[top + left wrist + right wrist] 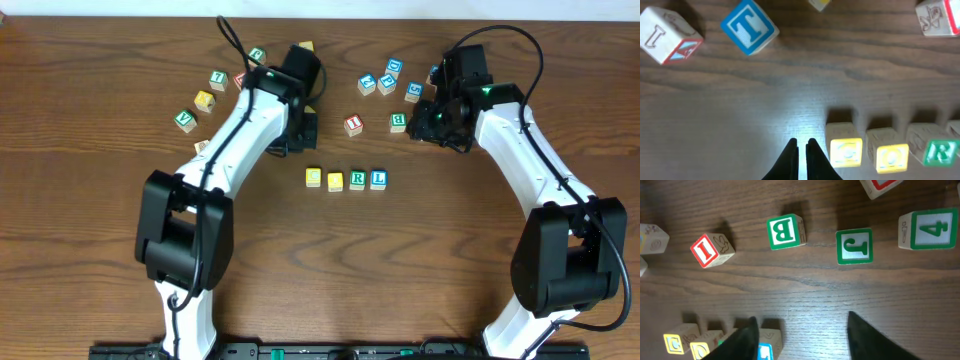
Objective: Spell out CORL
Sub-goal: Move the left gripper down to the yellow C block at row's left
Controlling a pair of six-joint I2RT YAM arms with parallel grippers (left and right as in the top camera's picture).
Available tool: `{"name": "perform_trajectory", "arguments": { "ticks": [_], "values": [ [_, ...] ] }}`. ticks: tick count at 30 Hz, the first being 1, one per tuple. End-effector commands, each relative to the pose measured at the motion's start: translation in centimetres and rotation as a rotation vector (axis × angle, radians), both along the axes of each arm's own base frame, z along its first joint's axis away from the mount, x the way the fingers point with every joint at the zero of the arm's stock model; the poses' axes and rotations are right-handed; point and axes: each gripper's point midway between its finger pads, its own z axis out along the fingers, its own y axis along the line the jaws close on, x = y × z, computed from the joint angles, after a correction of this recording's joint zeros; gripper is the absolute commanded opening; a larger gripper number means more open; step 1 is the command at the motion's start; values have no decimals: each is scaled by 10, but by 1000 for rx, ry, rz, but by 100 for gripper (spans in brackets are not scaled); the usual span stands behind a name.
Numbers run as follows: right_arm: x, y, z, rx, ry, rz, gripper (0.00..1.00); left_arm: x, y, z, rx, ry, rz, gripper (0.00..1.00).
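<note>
The yellow C (313, 177) is farther outward than the yellow O, so my closed left gripper should come down again and gently push the C into line (313, 172).
Four letter blocks stand in a row at the table's middle: yellow C (314, 177), yellow O (335, 180), green R (357, 179) and blue L (378, 179). My left gripper (300, 138) is shut and empty, up and left of the row. In the left wrist view its fingertips (802, 147) are just left of the C (846, 150), with the O (891, 156) and R (939, 151) beyond. My right gripper (428, 124) is open and empty, up and right of the row. In the right wrist view its fingers (802, 322) stand apart, with the L (769, 349) beside the left finger.
Loose blocks lie at the back. A red I (353, 124), a green B (398, 122) and several blue blocks (387, 84) are near the right arm. A green V (185, 121) and a yellow block (204, 101) are at the left. A blue T (749, 27) lies ahead of the left gripper.
</note>
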Motion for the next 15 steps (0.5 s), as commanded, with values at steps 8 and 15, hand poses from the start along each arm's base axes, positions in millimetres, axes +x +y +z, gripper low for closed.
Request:
{"name": "perform_trajectory", "arguments": {
  "ticks": [8, 15],
  "values": [
    [2, -7, 1, -23, -8, -18, 99, -5, -8, -17, 65, -32, -21, 8],
    [-1, -7, 0, -24, 2, -18, 99, 4, -14, -5, 63, -101, -57, 8]
  ]
}}
